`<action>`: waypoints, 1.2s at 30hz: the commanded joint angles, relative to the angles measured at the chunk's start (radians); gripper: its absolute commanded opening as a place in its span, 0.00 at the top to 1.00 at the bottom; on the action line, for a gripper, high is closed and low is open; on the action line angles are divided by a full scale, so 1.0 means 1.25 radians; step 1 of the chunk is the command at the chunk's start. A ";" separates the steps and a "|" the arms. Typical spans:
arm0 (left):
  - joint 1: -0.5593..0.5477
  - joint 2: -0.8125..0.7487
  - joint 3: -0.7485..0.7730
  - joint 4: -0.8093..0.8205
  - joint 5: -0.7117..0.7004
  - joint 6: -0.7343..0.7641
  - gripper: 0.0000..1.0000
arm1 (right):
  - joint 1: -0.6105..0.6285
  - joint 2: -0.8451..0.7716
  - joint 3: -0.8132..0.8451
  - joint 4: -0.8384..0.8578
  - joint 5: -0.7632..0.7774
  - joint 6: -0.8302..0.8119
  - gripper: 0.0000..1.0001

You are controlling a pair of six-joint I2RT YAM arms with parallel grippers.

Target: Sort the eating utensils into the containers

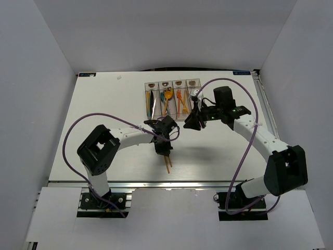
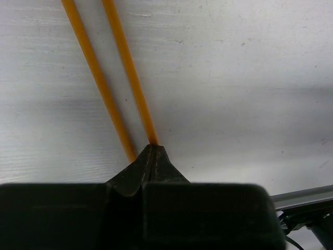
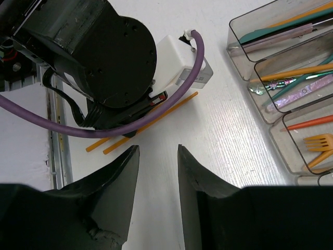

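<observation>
My right gripper is hanging in front of the end container [image 1: 194, 87] by the orange fork, so it needs to move aside to the right before my left gripper takes the orange stick [image 2: 128, 67] there.
Two thin orange sticks [image 1: 168, 165] lie side by side on the white table, near its front edge. My left gripper [image 1: 163, 151] points down at them, nearer their front ends. In the left wrist view its jaws [image 2: 152, 148] are shut on the end of the right-hand stick [image 2: 125, 67]. The other stick [image 2: 96, 78] runs just beside the left finger. My right gripper [image 1: 193, 122] hangs open and empty above the table, in front of the containers [image 1: 187, 82]. Those clear bins [image 3: 234, 31] hold teal, pink and orange utensils, among them an orange fork [image 3: 318, 141].
The left arm's wrist and purple cable [image 3: 99, 57] fill the upper left of the right wrist view, close ahead of the right gripper [image 3: 157, 148]. White walls close in the table on three sides. A metal rail [image 1: 171, 183] runs along the front edge.
</observation>
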 commanded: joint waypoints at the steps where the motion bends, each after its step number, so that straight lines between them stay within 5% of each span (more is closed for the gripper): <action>1: -0.004 0.027 0.004 -0.042 -0.026 0.010 0.97 | -0.002 -0.023 -0.009 0.005 -0.023 -0.015 0.58; 14: -0.007 0.072 0.058 -0.042 -0.031 0.039 0.74 | -0.007 -0.040 -0.035 0.005 -0.029 -0.013 0.58; 25: -0.007 0.094 0.066 -0.044 -0.035 0.052 0.69 | -0.011 -0.039 -0.043 0.010 -0.033 -0.010 0.58; 36: -0.008 0.112 0.097 -0.050 -0.041 0.079 1.00 | -0.024 -0.049 -0.029 -0.017 -0.034 -0.033 0.58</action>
